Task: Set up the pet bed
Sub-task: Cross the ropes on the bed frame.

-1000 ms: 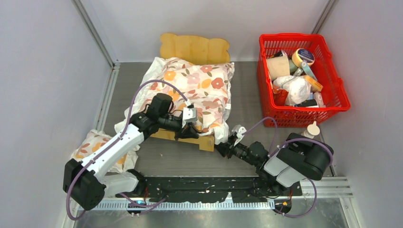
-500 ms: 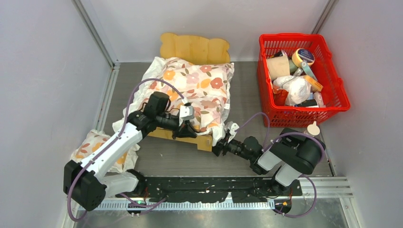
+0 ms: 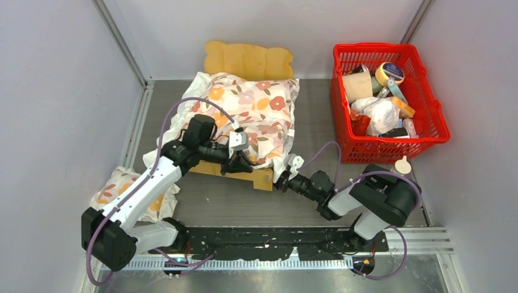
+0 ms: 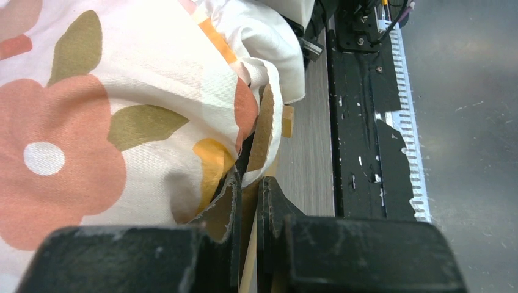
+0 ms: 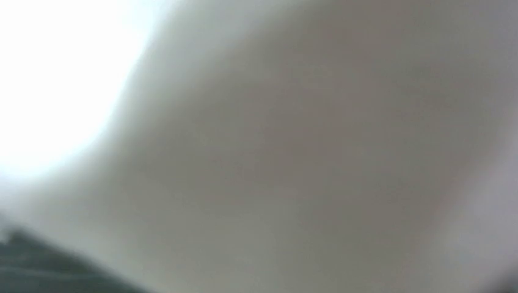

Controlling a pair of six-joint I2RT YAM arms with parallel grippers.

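The cushion's near corner (image 3: 280, 165) folds over my right gripper and covers its fingers, so next my right gripper moves back out and grips the cushion's edge (image 3: 266, 165) next to the foot rail.
The pet bed (image 3: 247, 61) stands at the table's middle back, a light-wood frame with a scalloped headboard. A white floral cushion (image 3: 253, 113) lies over it and hides the sleeping surface. My left gripper (image 3: 235, 166) is shut on the floral cushion's white hem. In the left wrist view the cushion's white hem (image 4: 264, 131) runs between the fingers of my left gripper (image 4: 249, 183), with the bed's wooden rail behind them and the cushion (image 4: 91, 122) bulging beside it. My right gripper (image 3: 281, 181) is pressed into the cushion's near right corner, its fingers hidden by fabric. The right wrist view shows only a pale blur.
A red plastic basket (image 3: 427, 104) full of assorted items stands at the back right. A small floral pillow (image 3: 128, 189) lies at the near left beside the left arm. Grey walls close in the table on three sides.
The right arm has reached left until its gripper met the cushion's corner. The left gripper, the bed and the cushion have shifted slightly back and left.
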